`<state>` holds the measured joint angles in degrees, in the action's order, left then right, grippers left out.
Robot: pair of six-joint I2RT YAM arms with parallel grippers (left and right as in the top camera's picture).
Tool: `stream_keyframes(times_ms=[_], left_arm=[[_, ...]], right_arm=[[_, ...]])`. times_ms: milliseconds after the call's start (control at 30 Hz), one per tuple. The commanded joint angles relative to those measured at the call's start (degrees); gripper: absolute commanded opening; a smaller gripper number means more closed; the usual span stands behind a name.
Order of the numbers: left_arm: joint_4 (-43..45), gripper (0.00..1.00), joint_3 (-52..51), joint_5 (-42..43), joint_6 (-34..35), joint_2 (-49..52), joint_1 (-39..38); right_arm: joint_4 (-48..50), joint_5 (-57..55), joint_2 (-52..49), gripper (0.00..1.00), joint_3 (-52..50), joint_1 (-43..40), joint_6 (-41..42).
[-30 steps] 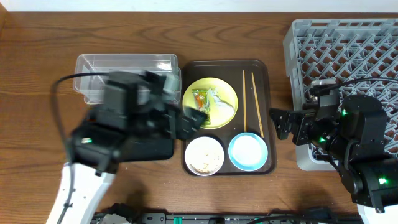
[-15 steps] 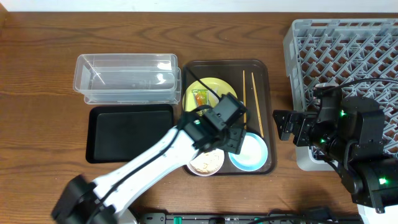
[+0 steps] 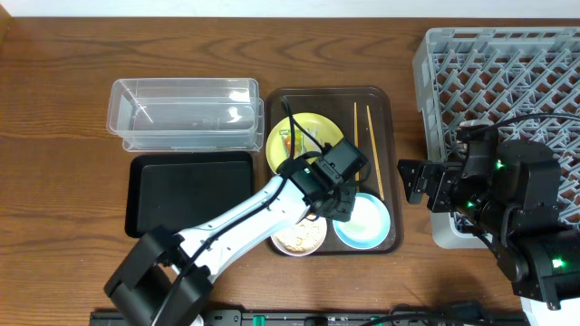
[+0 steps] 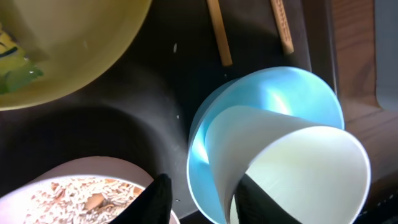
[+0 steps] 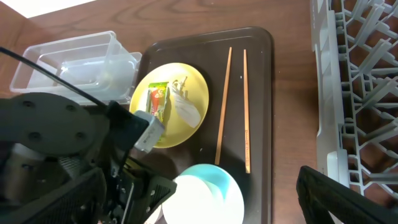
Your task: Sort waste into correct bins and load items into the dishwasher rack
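Observation:
The robot's left gripper should pick up the white piece (image 3: pixel 366 215) and pass it to the right gripper for loading, because the dishwasher rack (image 3: pixel 507 83) is beyond the right gripper.
The light-blue bowl (image 4: pixel 267 106) sits at the front right of the brown serving tray (image 3: pixel 385 104), with a white bowl-shaped piece (image 4: pixel 298 168) nested tilted inside it. My left gripper (image 4: pixel 205 200) is low over its left rim. It is open: one finger is inside the white piece, the other is outside with a gap to the blue rim. The white bowl (image 4: pixel 74 193) of rice scraps lies just left. The yellow plate (image 5: pixel 186 93) carries the wrapper (image 5: pixel 158 101) and tissue (image 5: pixel 186 111). Two chopsticks (image 5: pixel 235 102) lie beside it. My right gripper (image 3: pixel 410 184) stands open, empty, right of the tray.
The grey dishwasher rack (image 3: pixel 507 72) fills the right side, partly under my right arm. The clear box (image 3: pixel 181 113) and the black tray (image 3: pixel 190 195) lie left of the serving tray. My left arm crosses the serving tray's front left corner.
My left arm swung right from over the black tray to the serving tray and dropped onto the blue bowl's rim, its jaws narrowing. The right arm has not moved.

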<state>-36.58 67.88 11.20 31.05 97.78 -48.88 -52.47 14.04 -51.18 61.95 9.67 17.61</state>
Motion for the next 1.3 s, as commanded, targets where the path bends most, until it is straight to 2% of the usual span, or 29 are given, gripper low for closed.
stream_keyframes(times_ms=[0,133,267,433,533,633,667,833,1000,1133,1267], left_arm=[[0.07,0.33,0.87,0.35,0.37,0.59,-0.79],[0.02,0.24,0.87,0.46,0.37,0.59,-1.20],[0.00,0.06,0.87,2.95,0.07,0.55,-1.18],[-0.28,0.06,0.87,5.38,-0.55,-1.38,0.39],[-0.17,0.06,0.90,10.29,-2.16,-4.15,3.06],[-0.17,0.07,0.90,17.94,-4.20,-8.07,7.87],[-0.17,0.06,0.90,20.96,-4.94,-9.35,9.81],[-0.15,0.06,0.90,43.71,-12.17,-15.34,22.62],[-0.17,0.06,0.87,68.94,-18.69,-17.42,34.64],[-0.17,0.06,0.87,76.56,-19.04,-17.35,38.45],[-0.20,0.06,0.87,78.90,-18.99,-17.35,38.95]], right_arm=[[0.20,-0.52,-0.11,0.95,0.96,0.74,0.81],[0.20,-0.55,-0.11,0.95,0.96,0.74,0.81],[0.20,-0.57,-0.11,0.95,0.96,0.74,0.79],[0.15,-0.55,-0.11,0.95,0.96,0.74,0.79],[0.17,-0.55,-0.09,0.95,0.96,0.74,0.79],[0.20,-0.55,-0.11,0.96,0.96,0.74,0.79],[0.20,-0.52,-0.11,0.99,0.96,0.74,0.79],[1.14,2.38,-0.11,0.97,0.96,0.76,-0.55],[7.91,26.12,-0.90,0.93,0.96,0.87,-11.58],[15.17,42.91,-3.21,0.92,0.96,1.79,-13.55],[20.59,47.91,-5.97,0.89,0.96,4.37,-13.11]])
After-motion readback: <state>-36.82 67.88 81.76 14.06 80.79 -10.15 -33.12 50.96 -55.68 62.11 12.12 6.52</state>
